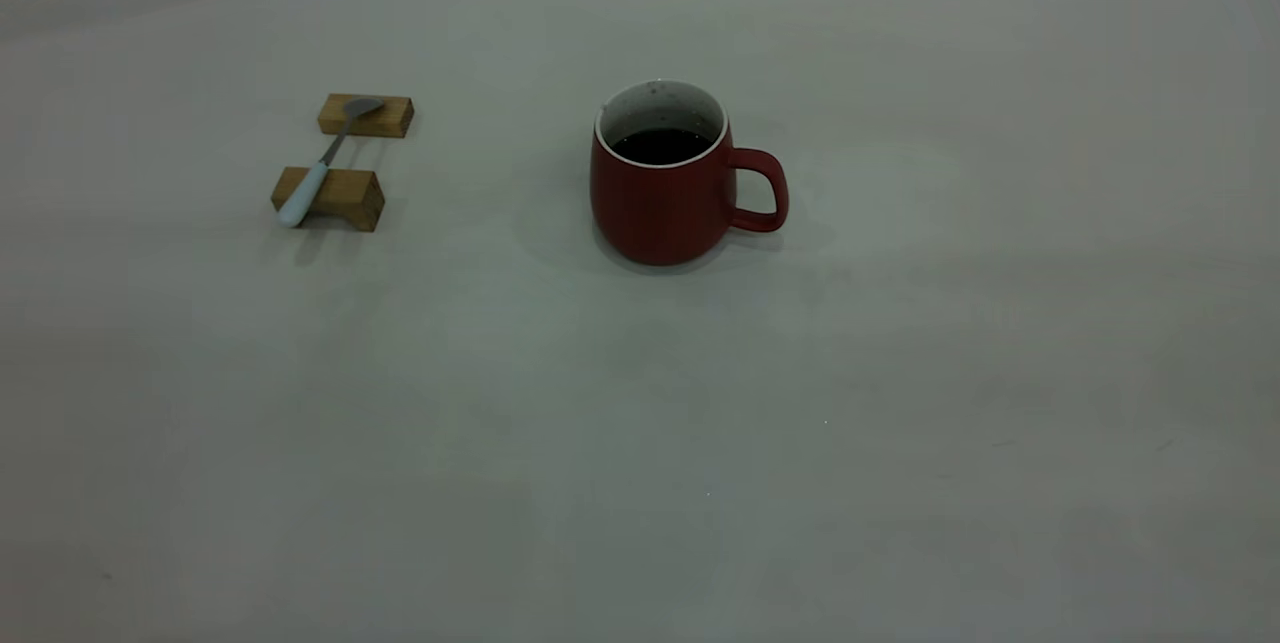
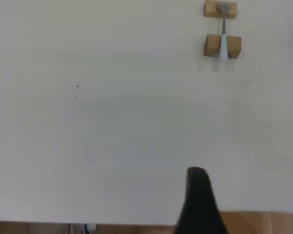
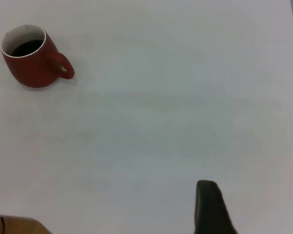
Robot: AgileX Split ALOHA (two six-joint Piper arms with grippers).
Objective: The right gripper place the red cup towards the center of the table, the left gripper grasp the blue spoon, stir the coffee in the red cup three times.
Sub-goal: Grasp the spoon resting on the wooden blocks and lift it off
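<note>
The blue spoon's handle rests raised on the near block [image 1: 349,194] and the end of the handle [image 1: 302,197] is toward the robot's left gripper, so that gripper should continue to reach until its fingers straddle the handle.
The red cup [image 1: 660,193] stands upright near the middle of the table [image 1: 900,373], its handle toward the right side, with dark coffee [image 1: 660,145] inside. The blue spoon [image 1: 322,166] lies bridged across two wooden blocks at the left. Neither arm shows in the exterior view. In the left wrist view only a black tip of my left gripper [image 2: 198,197] shows, far from the spoon [image 2: 223,36] and over the table's edge. The right wrist view shows only a black tip of my right gripper [image 3: 207,204], far from the cup [image 3: 31,66]. Neither gripper holds anything that I can see.
The far block [image 1: 366,115] carries the spoon's bowl and the near block [image 1: 330,198] its handle. A table edge with wood-coloured floor beyond it runs under the left gripper [image 2: 254,222]. Bare tabletop lies between the cup and the blocks.
</note>
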